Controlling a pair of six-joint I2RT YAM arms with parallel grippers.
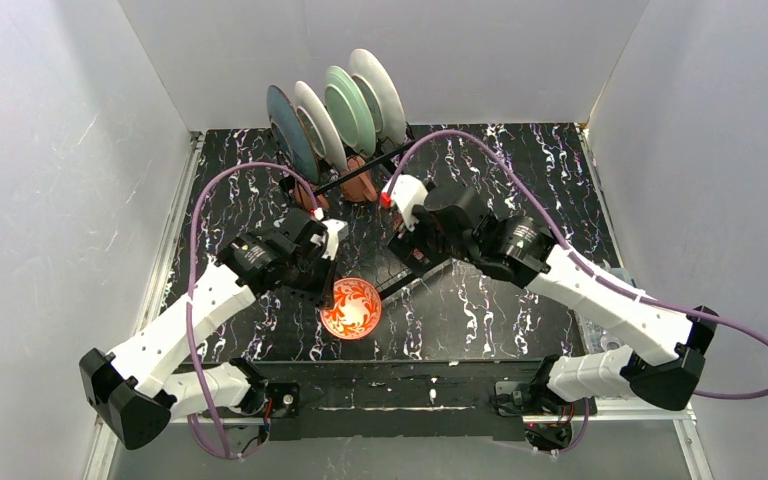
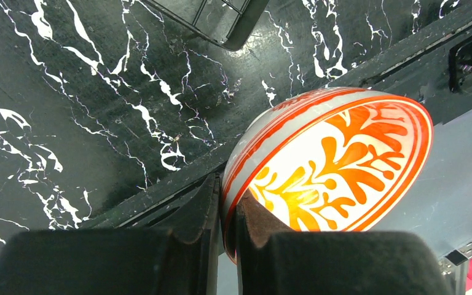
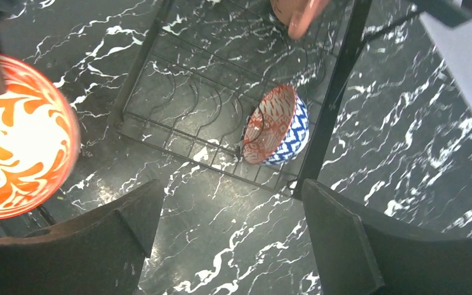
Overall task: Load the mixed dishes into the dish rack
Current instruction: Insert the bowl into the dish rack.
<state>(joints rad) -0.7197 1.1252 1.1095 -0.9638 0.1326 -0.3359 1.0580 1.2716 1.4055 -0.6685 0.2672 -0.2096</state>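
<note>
The red-patterned bowl [image 1: 350, 308] is in my left gripper outside the dish rack's near corner, so my right gripper should pull back and take the bowl's opposite side [image 1: 377, 311].
My left gripper [image 1: 328, 285] is shut on the rim of a red-patterned bowl [image 1: 351, 308], one finger inside and one outside [image 2: 227, 215]. The bowl [image 2: 332, 166] hangs tilted over the table's front, by the near corner of the black dish rack [image 1: 345, 178]. Several plates stand upright in the rack's far slots: dark teal [image 1: 287, 128], white [image 1: 318, 125], pale green [image 1: 348, 105], white [image 1: 380, 90]. Two terracotta mugs [image 1: 360, 185] sit below them. A second bowl [image 3: 276, 126], red inside and blue outside, lies on its side in the rack [image 3: 178, 92]. My right gripper [image 3: 230, 190] is open and empty above the rack's near edge.
The black marble table [image 1: 520, 170] is boxed in by white walls on the left, back and right. A black mounting rail [image 1: 390, 385] runs along the near edge. Purple cables loop over both arms. The rack's corner shows in the left wrist view [image 2: 221, 18].
</note>
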